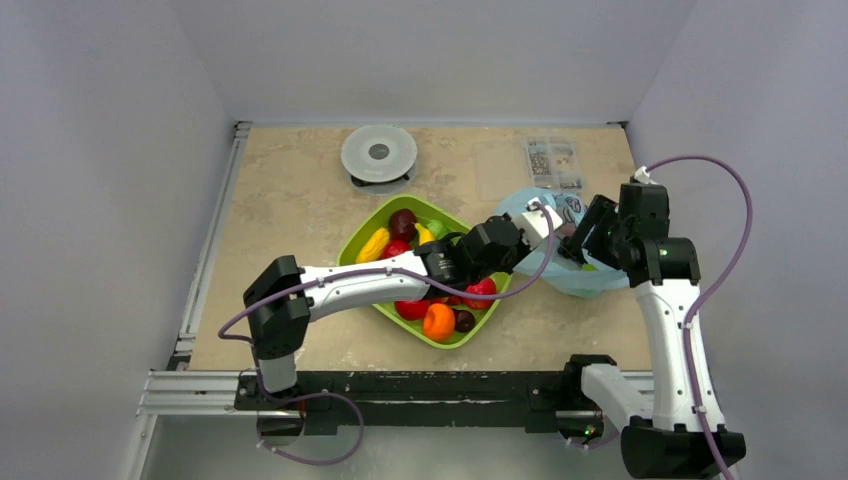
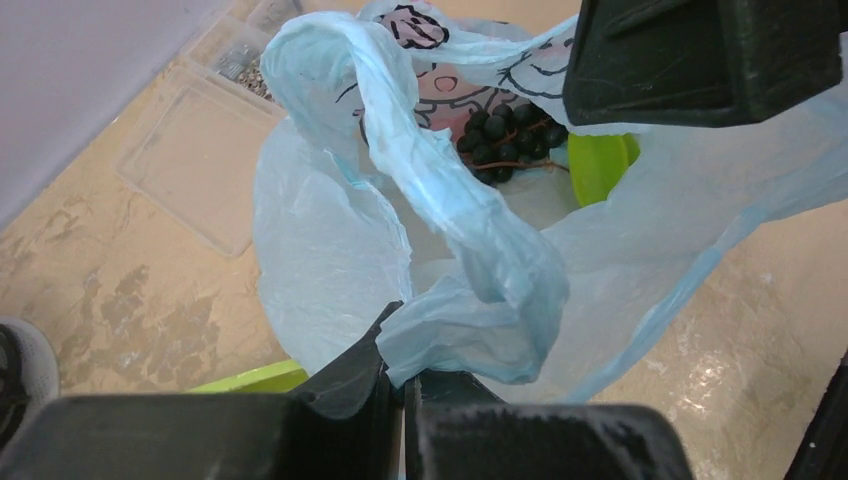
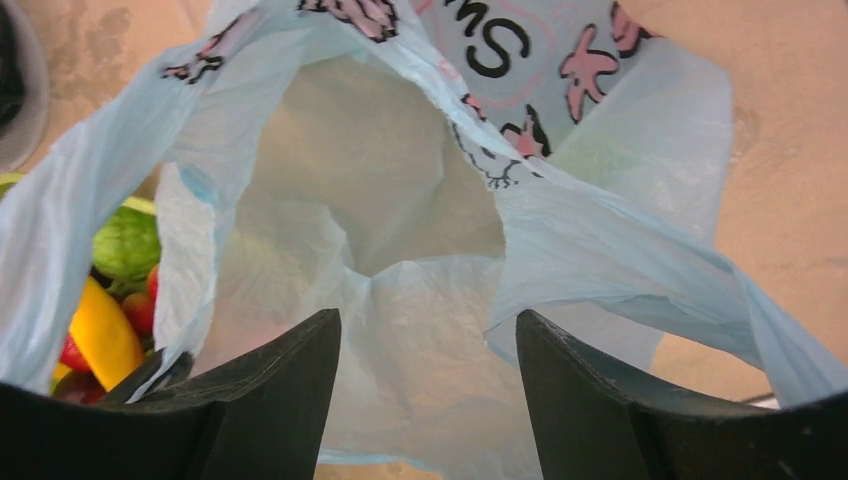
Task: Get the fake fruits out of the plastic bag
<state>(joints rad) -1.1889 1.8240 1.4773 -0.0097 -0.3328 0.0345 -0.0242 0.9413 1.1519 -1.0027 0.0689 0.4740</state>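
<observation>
My right gripper is facing an empty fold of the bag beside the grape bunch, so next I move back, turn and reach under the bag's rim for grapes.
The light-blue plastic bag lies right of the green tray, its mouth pulled open. My left gripper is shut on a fold of the bag's rim. Inside the bag lie a dark grape bunch and a green fruit. My right gripper stands open at the bag's mouth, nothing between its fingers. The tray holds an orange, a banana, red fruits and a dark purple one.
A spool wound with black material sits at the back of the table. A clear box of small parts and a clear flat lid lie behind the bag. The two arms meet closely over the bag.
</observation>
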